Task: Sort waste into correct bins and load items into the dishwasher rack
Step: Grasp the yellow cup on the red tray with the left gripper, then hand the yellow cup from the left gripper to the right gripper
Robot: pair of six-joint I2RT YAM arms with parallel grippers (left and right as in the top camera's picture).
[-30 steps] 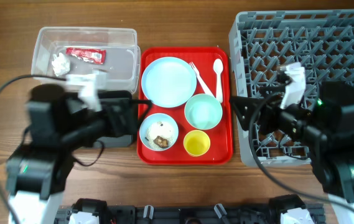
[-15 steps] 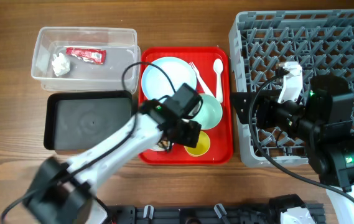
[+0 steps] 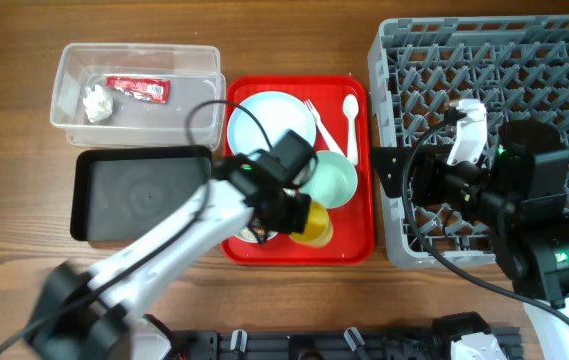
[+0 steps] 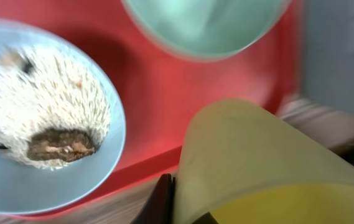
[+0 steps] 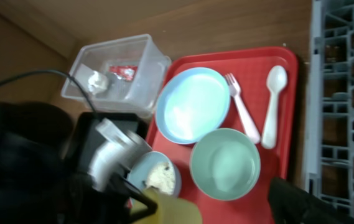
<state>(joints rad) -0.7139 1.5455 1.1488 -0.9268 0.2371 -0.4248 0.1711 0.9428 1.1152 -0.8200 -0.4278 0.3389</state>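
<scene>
My right gripper should take over the small yellow cup (image 3: 316, 228), because my left gripper is holding it across from the grey rack. My right gripper should then put the cup in the rack's near corner (image 3: 425, 222).
My left gripper (image 3: 302, 214) is shut on the rim of the small yellow cup (image 3: 315, 223), which tilts just above the red tray (image 3: 356, 238). The wrist view fills with the cup (image 4: 257, 168), beside the small blue bowl (image 4: 111, 146) of rice (image 4: 46, 93) with a brown chunk (image 4: 58, 144). The mint bowl (image 3: 336, 180), blue plate (image 3: 269, 125), fork (image 3: 316, 118) and spoon (image 3: 350, 115) lie on the tray. My right gripper (image 3: 389, 180) hangs open and empty at the left edge of the grey rack (image 3: 524, 70).
The clear tub (image 3: 64, 70) at the back left holds a red wrapper (image 3: 139, 88) and crumpled tissue (image 3: 96, 102). In front of it lies the black tray (image 3: 134, 195). My left arm crosses the tray's near left corner and covers most of the small blue bowl from above.
My left arm swung from over the black tray to the red tray, closed on the yellow cup and tipped it. The right arm settled slightly lower by the rack.
</scene>
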